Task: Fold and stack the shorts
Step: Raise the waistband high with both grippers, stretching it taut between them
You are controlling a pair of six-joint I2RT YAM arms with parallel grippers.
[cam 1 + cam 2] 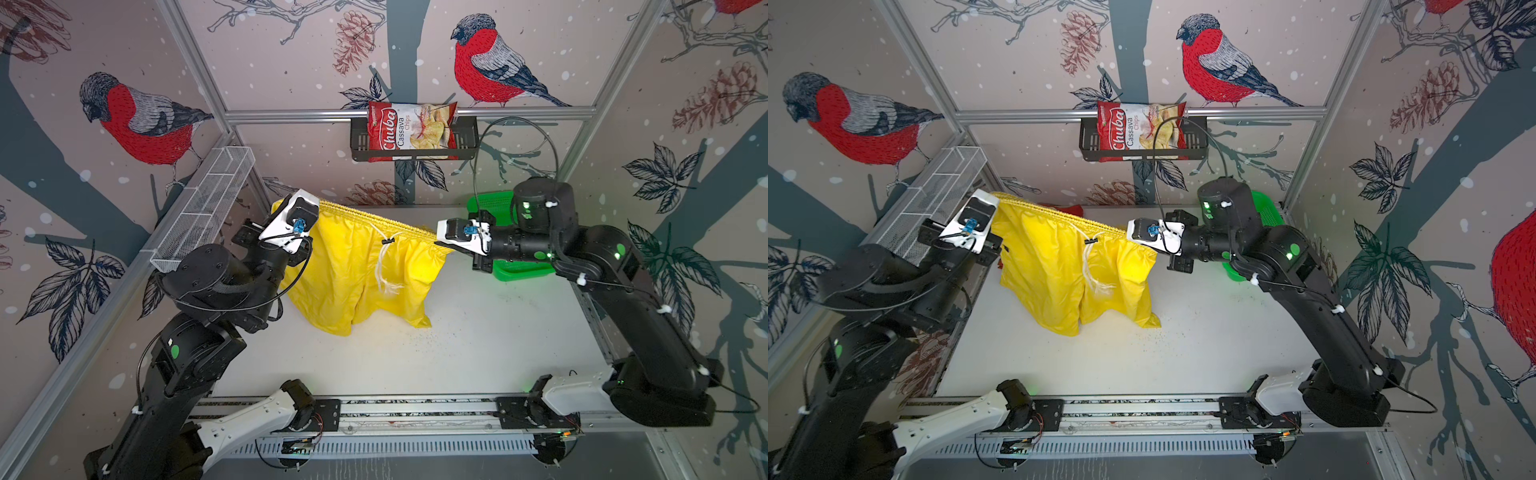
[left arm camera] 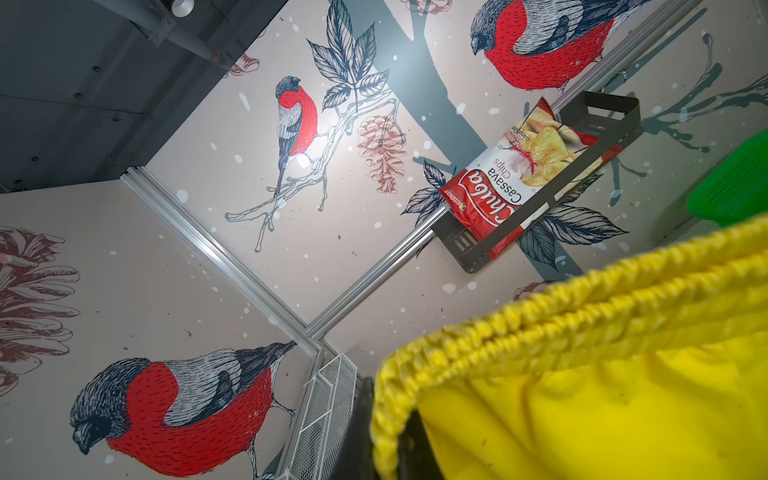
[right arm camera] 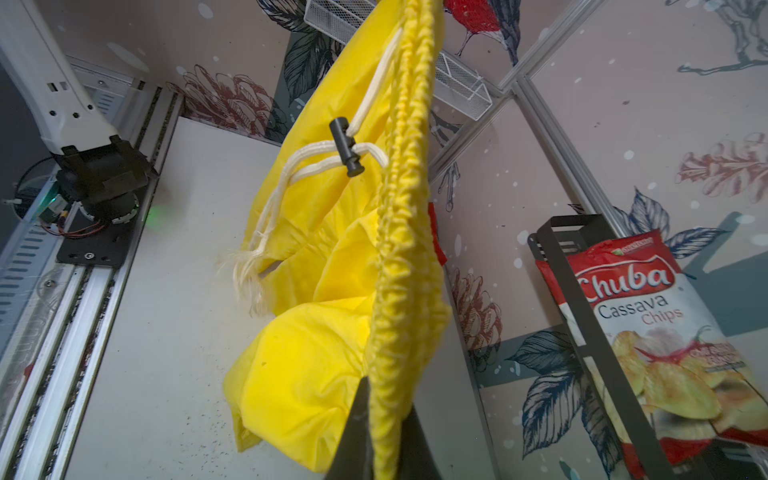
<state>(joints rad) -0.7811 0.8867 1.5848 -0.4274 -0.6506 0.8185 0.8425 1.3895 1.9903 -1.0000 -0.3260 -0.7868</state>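
Observation:
The yellow shorts' legs (image 1: 349,310) hang down below the shorts' waistband. Next, my left gripper swings its end toward the green basket (image 1: 497,205) and lays the shorts flat before folding.
The yellow shorts (image 1: 353,274) (image 1: 1059,270) hang spread in the air, hems brushing the white table (image 1: 478,332). The waistband is stretched between both grippers. A white drawstring (image 1: 384,266) with a black toggle (image 3: 347,147) dangles down the front. My left gripper (image 1: 277,206) (image 1: 994,195) (image 2: 386,436) is shut on the waistband's left end. My right gripper (image 1: 436,239) (image 1: 1126,232) (image 3: 386,436) is shut on its right end. Behind the yellow cloth only a scrap of the red shorts (image 1: 1073,208) (image 3: 434,232) shows at the back of the table.
A green mesh basket (image 1: 523,266) (image 2: 735,183) sits at the back right under the right arm. A Chuba chips bag (image 1: 409,131) stands in a black rack (image 1: 465,139) on the back wall. A white wire shelf (image 1: 208,208) runs along the left wall. The arms' rail (image 1: 415,409) spans the front.

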